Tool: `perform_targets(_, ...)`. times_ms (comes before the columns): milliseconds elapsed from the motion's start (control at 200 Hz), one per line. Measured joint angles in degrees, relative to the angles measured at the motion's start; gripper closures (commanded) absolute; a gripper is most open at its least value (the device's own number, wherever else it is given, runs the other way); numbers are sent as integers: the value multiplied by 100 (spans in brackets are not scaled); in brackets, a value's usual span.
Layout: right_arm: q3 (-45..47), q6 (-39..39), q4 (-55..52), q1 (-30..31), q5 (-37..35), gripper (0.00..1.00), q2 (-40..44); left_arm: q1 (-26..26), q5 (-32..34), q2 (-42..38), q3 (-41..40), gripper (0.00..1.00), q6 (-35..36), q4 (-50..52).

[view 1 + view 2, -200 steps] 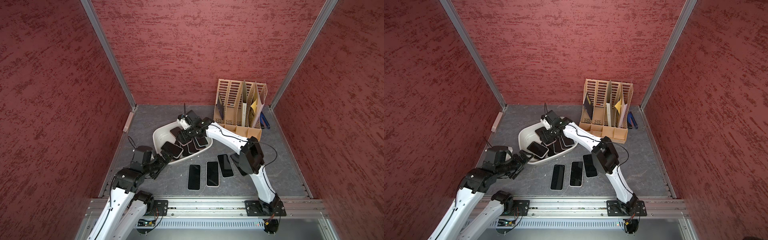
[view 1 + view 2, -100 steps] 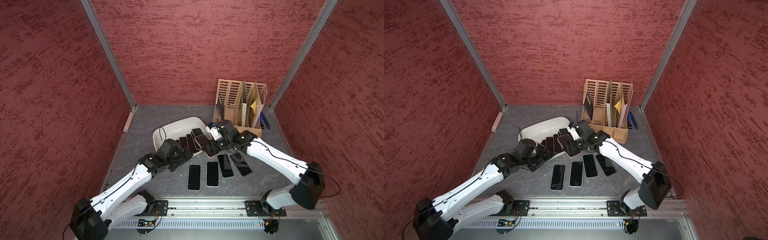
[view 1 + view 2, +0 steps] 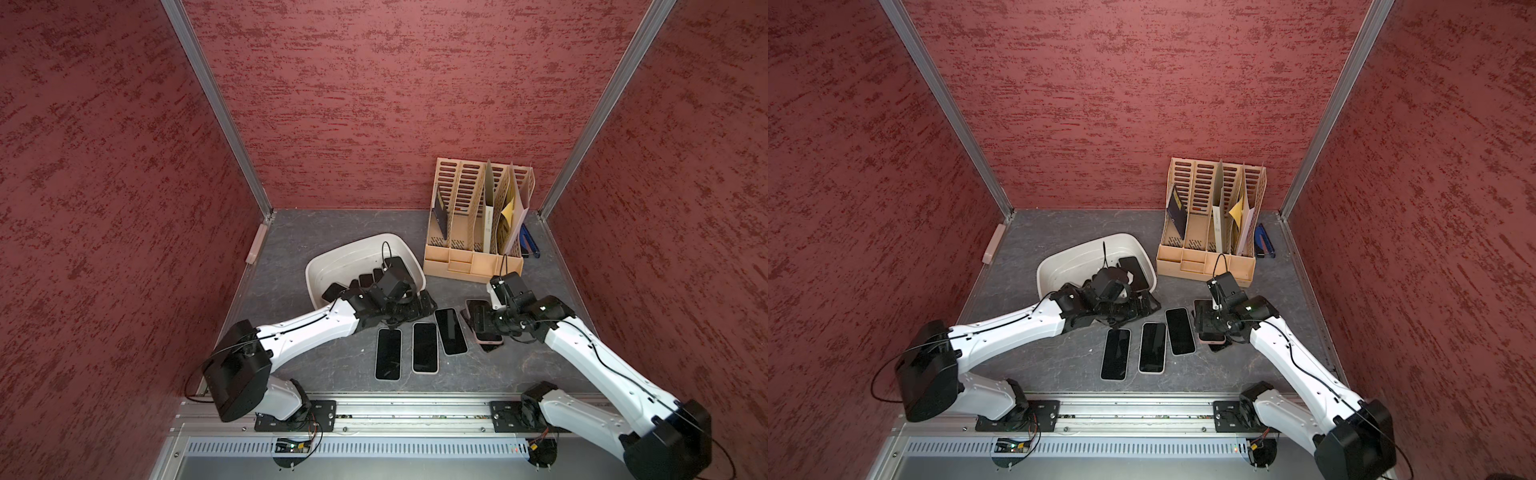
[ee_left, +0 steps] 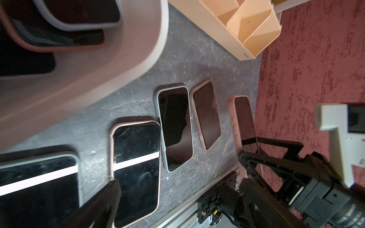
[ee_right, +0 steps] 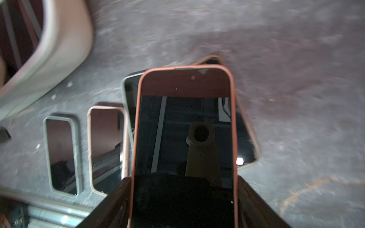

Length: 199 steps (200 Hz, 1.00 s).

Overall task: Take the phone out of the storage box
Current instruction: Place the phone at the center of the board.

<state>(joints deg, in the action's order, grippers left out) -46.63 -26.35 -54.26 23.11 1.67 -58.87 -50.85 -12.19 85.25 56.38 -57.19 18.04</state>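
The tabletop (image 5: pixel 300 114) past the skewed phone is free for the phone in the red case (image 5: pixel 184 125), so the robot's right gripper goes on bringing it there until it lies flat.
The white storage box (image 3: pixel 345 264) (image 3: pixel 1073 266) sits at mid-table with several dark phones (image 3: pixel 333 291) (image 3: pixel 1133 266) lying in it. My right gripper (image 3: pixel 488 326) (image 3: pixel 1214 324) (image 5: pixel 183 197) is outside the box, to its right. It is shut on the sides of a phone in a red case (image 5: pixel 185 118) (image 3: pixel 478 318), held just over a skewed phone on the table (image 5: pixel 246 138). My left gripper (image 3: pixel 419 305) (image 3: pixel 1142 305) (image 4: pixel 177 207) is open and empty by the box's near right corner. It hangs over the row of phones on the table.
Three phones lie in a row in front of the box (image 3: pixel 388 353) (image 3: pixel 424 347) (image 3: pixel 450 330). A beige slotted file organizer (image 3: pixel 473 232) (image 3: pixel 1208 232) stands at the back right, with a blue tool (image 3: pixel 528 245) beside it. A white block (image 3: pixel 254 245) lies along the left wall.
My right gripper has carried the red-cased phone from the box out to the right, over the rightmost table phone. My left gripper has moved right along the box's front.
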Motion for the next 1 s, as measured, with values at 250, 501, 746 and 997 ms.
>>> perform_targets(250, 105, -153, 107, -1084, -81, 33, -120, -396, -422, 1143, 339, 0, -98, -634)
perform_targets(501, 382, -214, 334, -1963, -46, 33, -352, -472, -684, 1652, 354, 0, -153, -1233)
perform_targets(746, 382, -192, 776, -2389, -39, 33, -914, -472, -776, 1906, 363, 0, -164, -1486)
perform_targets(997, 330, -101, 1088, -2664, -39, 33, -1342, -472, -837, 1950, 356, 0, -173, -1556)
